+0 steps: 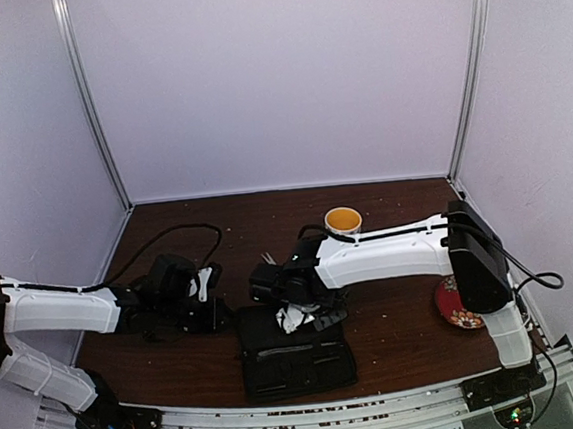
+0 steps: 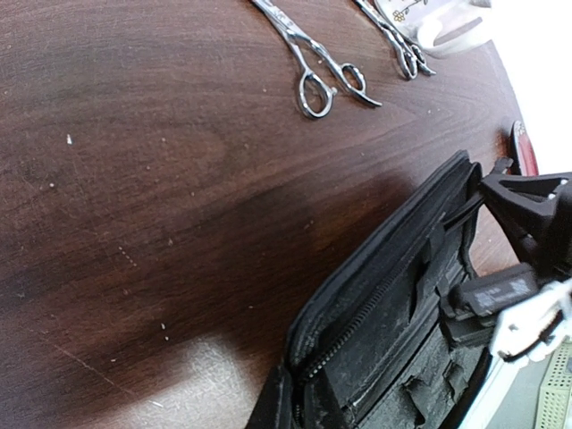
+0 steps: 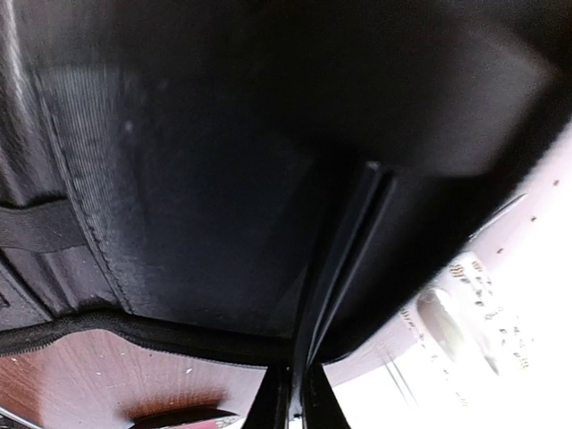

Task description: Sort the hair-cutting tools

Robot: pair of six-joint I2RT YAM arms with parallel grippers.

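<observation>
The black clip's tip (image 3: 372,168) is pointing under the case's elastic band (image 2: 433,256). I carry on sliding the clip in with my right gripper until the elastic band crosses it, then let go.
Two silver scissors (image 2: 322,67) (image 2: 398,40) lie side by side on the brown table beyond the open black case (image 2: 393,313); in the top view they are a faint glint (image 1: 267,259). My left gripper (image 1: 212,303) is at the case's left edge (image 1: 297,359), and its fingers (image 2: 281,402) look closed on the zipped rim. My right gripper (image 1: 305,313) hangs over the case's top edge. In the right wrist view it (image 3: 298,402) is shut on a thin black clip (image 3: 344,259) pointing into the case lining (image 3: 179,179). I cannot see the other clip.
A white patterned mug (image 1: 343,220) with a yellow inside stands behind the right arm, close to the scissors (image 2: 447,27). A red floral plate (image 1: 455,305) lies at the right edge of the table. The right gripper's black body (image 2: 527,232) looms over the case.
</observation>
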